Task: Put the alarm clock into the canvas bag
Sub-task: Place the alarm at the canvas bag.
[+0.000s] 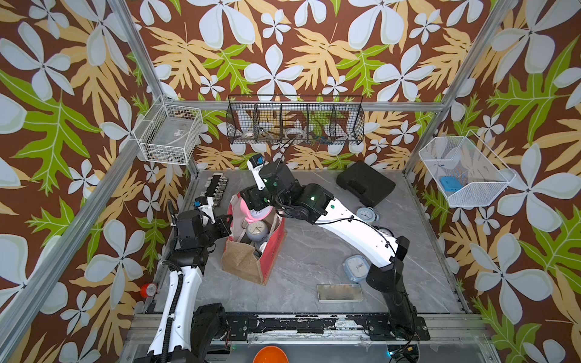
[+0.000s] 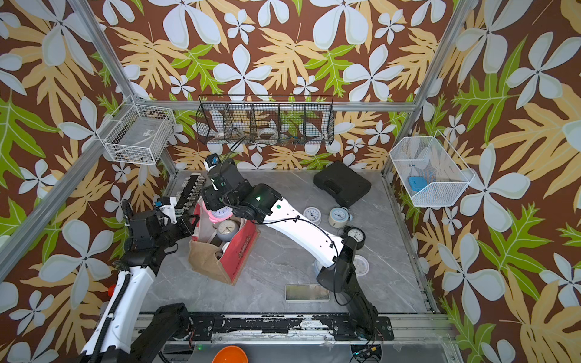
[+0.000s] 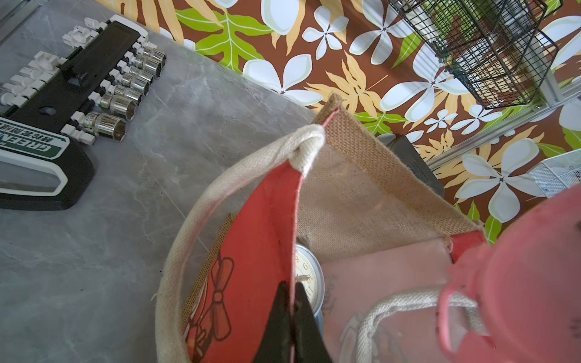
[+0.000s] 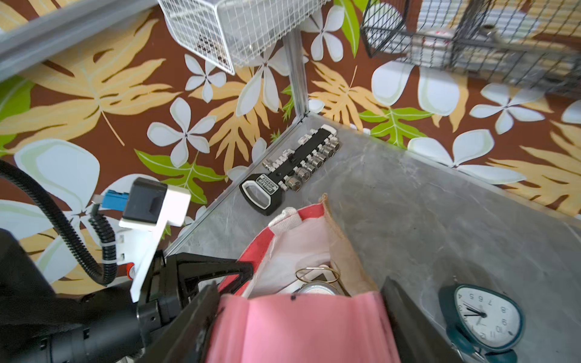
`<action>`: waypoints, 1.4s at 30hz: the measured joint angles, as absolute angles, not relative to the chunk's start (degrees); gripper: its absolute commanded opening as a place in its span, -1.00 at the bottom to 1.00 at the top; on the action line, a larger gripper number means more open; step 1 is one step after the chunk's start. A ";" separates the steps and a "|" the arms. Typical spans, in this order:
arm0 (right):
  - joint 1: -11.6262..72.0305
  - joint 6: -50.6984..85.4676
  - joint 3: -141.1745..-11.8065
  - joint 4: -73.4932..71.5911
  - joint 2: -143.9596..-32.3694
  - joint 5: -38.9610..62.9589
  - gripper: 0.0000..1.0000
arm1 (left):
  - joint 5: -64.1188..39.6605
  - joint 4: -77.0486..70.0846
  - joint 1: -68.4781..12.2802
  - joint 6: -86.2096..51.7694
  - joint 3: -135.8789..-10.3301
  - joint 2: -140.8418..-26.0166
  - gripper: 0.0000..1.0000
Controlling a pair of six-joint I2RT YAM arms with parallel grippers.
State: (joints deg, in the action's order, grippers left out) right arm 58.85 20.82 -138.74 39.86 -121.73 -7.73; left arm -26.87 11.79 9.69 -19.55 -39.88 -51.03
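The canvas bag's opening (image 1: 239,231) is wide open below the pink alarm clock, so the robot's right gripper should keep lowering the alarm clock until it is next to the grey round clock (image 1: 257,230).
The canvas bag (image 1: 242,262) stands open left of centre, with burlap ends and red panels (image 2: 240,251). My left gripper (image 1: 227,220) is shut on the rim of its red panel (image 3: 270,220), beside a white rope handle (image 3: 201,220). My right gripper (image 4: 300,292) is shut on a pink alarm clock (image 4: 301,330), which it holds over the bag's open mouth (image 1: 253,211). In the left wrist view the pink alarm clock (image 3: 518,283) fills the corner. A grey round clock (image 1: 257,229) lies inside the bag, and its dial (image 3: 309,276) shows behind my left fingers.
More clocks sit on the table to the right: a pale twin-bell one (image 1: 366,215), a black one (image 2: 355,235), a pale blue square one (image 1: 356,267) and a teal one (image 4: 487,317). A socket rail (image 1: 217,188), a black case (image 1: 364,184) and a flat plate (image 1: 339,292) also lie there.
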 measured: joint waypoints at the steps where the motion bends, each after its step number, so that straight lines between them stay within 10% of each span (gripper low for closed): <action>1: 58.85 20.84 -138.54 40.12 -122.43 -7.29 0.18 | -26.87 11.79 9.69 -19.55 -39.88 -51.00 -1.00; 26: 57.89 19.49 -138.45 43.11 -139.61 -3.68 0.23 | -27.16 11.88 9.69 -19.55 -39.88 -50.30 -1.00; 37: 57.56 20.27 -136.88 40.42 -142.26 -2.39 0.99 | -27.09 11.81 9.69 -19.57 -39.86 -50.15 -1.00; 42: 57.84 20.38 -136.62 42.48 -139.85 -1.54 0.99 | -27.18 11.79 9.69 -19.57 -39.86 -50.15 -1.00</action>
State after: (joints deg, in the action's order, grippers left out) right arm 57.84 20.38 -136.62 42.48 -139.85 -1.54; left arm -27.18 11.79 9.69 -19.57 -39.86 -50.15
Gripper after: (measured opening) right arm 0.996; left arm 0.060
